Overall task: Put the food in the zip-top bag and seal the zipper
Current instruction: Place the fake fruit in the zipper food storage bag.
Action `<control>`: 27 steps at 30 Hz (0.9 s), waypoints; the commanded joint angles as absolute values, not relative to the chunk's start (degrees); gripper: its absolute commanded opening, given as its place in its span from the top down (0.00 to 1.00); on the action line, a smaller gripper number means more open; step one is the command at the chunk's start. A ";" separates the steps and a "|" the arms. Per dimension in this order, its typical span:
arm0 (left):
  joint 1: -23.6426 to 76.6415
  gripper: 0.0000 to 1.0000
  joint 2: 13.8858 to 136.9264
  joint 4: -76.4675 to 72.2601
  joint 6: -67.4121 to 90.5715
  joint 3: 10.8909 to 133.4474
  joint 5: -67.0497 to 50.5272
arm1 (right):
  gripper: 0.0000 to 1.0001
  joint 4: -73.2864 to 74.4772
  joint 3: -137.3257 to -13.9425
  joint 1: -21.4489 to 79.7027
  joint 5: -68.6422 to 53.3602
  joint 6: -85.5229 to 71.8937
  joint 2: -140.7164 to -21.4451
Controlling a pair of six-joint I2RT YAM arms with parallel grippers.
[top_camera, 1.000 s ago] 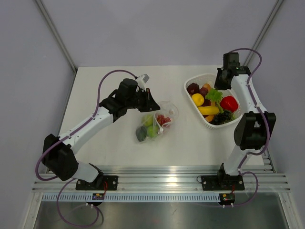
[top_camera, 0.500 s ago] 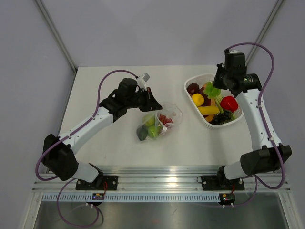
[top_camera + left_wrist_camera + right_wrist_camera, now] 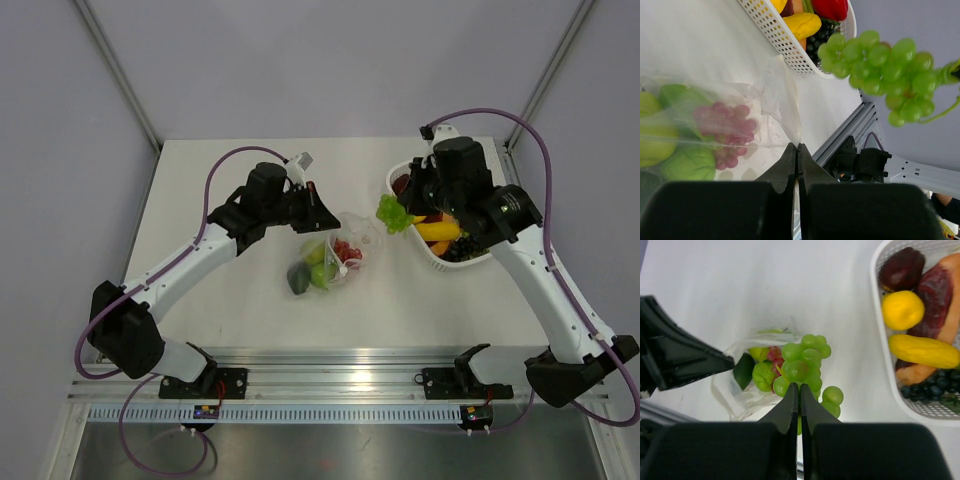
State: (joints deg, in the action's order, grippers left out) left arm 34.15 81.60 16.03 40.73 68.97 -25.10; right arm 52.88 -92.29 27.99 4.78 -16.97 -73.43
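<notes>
The bag's opening (image 3: 355, 232) is wide open toward the green grapes, so my right gripper should now move the green grapes toward the red grapes (image 3: 347, 251) until they are inside, then let go.
The clear zip-top bag (image 3: 360, 236) lies mid-table with green fruit (image 3: 318, 272) and red grapes (image 3: 345, 250) inside. My left gripper (image 3: 324, 222) is shut on the upper edge of its mouth, pinching the film (image 3: 786, 102) between closed fingertips (image 3: 798, 146). The zipper is too faint to make out. My right gripper (image 3: 408, 214) is shut on the stem of a bunch of green grapes (image 3: 392, 212), which hangs in the air between basket and bag. In the right wrist view the grapes (image 3: 805, 362) hang over the bag (image 3: 737, 387).
A white lattice basket (image 3: 455, 262) stands at the right, holding a lemon (image 3: 903, 309), a yellow fruit (image 3: 924, 351), dark purple pieces (image 3: 902, 269), dark grapes (image 3: 935, 386) and a red pepper (image 3: 830, 9). The table's near edge meets an aluminium rail (image 3: 340, 375).
The right arm has swung left from over the basket, carrying the green grapes out toward the bag. The left gripper and the bag have stayed put.
</notes>
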 commanded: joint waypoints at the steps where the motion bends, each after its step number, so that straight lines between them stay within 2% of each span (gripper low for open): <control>1: 33.84 1.00 81.21 11.08 42.62 69.52 -27.86 | 1.00 48.87 -90.09 32.59 2.03 -19.25 -71.89; 15: 33.57 1.00 79.46 11.16 41.40 68.82 -29.00 | 1.00 43.42 -86.66 43.85 3.78 -22.15 -77.69; 27: 32.26 1.00 71.73 12.39 37.44 65.92 -31.64 | 1.00 35.51 -82.80 44.91 1.23 -23.55 -85.07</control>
State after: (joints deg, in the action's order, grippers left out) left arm 32.77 76.27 15.81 39.00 66.54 -28.21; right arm 40.86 -83.83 44.36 2.85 -22.11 -84.03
